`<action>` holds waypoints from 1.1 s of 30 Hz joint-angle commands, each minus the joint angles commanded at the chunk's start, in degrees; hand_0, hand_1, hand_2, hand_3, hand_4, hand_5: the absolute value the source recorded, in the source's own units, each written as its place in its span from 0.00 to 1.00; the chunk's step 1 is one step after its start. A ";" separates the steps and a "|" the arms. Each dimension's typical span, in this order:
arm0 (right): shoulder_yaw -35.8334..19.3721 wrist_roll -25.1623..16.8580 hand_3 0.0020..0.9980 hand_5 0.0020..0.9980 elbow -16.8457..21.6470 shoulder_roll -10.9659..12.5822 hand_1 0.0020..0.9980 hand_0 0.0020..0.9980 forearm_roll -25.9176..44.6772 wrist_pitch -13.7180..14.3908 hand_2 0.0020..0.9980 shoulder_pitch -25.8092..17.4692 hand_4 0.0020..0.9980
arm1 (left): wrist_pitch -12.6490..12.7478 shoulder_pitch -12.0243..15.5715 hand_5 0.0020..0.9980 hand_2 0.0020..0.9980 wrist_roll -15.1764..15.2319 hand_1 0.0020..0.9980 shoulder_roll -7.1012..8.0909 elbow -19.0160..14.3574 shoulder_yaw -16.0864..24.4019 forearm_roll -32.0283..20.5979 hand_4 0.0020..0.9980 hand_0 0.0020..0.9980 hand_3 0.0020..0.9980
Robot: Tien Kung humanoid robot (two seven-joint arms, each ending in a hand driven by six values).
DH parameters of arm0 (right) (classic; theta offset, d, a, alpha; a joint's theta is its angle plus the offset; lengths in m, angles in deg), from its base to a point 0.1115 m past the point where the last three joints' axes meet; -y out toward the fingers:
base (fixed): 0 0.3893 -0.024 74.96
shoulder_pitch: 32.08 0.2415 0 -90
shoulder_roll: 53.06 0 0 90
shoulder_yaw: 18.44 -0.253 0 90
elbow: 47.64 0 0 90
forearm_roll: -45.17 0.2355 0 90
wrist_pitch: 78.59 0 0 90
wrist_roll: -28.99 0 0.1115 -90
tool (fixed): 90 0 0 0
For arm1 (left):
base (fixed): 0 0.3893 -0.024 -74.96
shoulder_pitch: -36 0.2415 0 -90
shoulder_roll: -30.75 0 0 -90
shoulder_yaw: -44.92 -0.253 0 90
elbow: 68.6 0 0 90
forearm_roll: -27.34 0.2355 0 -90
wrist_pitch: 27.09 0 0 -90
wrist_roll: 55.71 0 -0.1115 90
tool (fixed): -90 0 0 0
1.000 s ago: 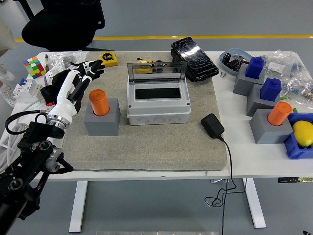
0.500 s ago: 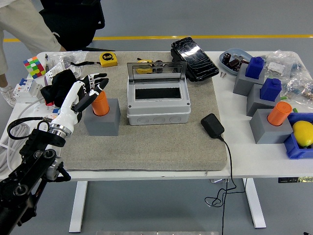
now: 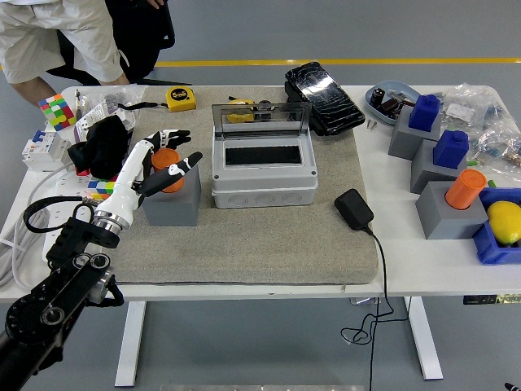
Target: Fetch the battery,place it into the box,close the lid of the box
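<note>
The orange cylinder (image 3: 165, 169) stands upright in the grey block (image 3: 174, 207), so I expect it to come out by itself and leave an empty round hole when I lift.
An orange cylindrical peg (image 3: 168, 167) stands upright in a grey block holder (image 3: 172, 199) on the left of the grey mat. My left hand (image 3: 163, 160) has its white and black fingers spread around the peg's top, with the thumb (image 3: 181, 169) in front of it; no grip shows. To the right stands the grey box (image 3: 262, 167), its clear lid (image 3: 260, 117) raised at the back and its dark inside empty. My right arm is out of view.
A second orange peg (image 3: 465, 189) in a grey block and blue pieces on grey blocks (image 3: 424, 126) sit at the right. A black adapter (image 3: 353, 208) with cable lies on the mat. A tape measure (image 3: 181, 98) and black case (image 3: 323, 96) lie behind. A person (image 3: 57, 37) stands top left.
My left hand has swung right and nearer, from left of the peg to over and around it. The person at the far left has come further into view.
</note>
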 joint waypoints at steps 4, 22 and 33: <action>0.23 0.02 0.55 0.49 0.00 0.09 0.59 0.56 0.09 -0.03 0.59 0.01 0.93 | 0.99 -0.04 0.32 0.74 1.75 0.79 -0.02 0.82 0.74 -1.91 1.00 0.79 0.70; 0.49 -0.06 0.55 0.49 0.04 0.07 0.59 0.56 0.14 -0.22 0.59 -0.09 0.93 | 0.72 -0.03 0.34 0.75 1.93 0.79 -0.08 2.99 -1.04 -3.79 1.00 0.77 0.73; 0.08 -0.06 0.55 0.49 -0.04 -0.21 0.59 0.56 0.21 -0.24 0.59 -0.58 0.93 | 2.32 -0.33 0.10 0.63 2.15 0.64 -1.62 5.01 -1.19 -3.64 1.00 0.48 0.65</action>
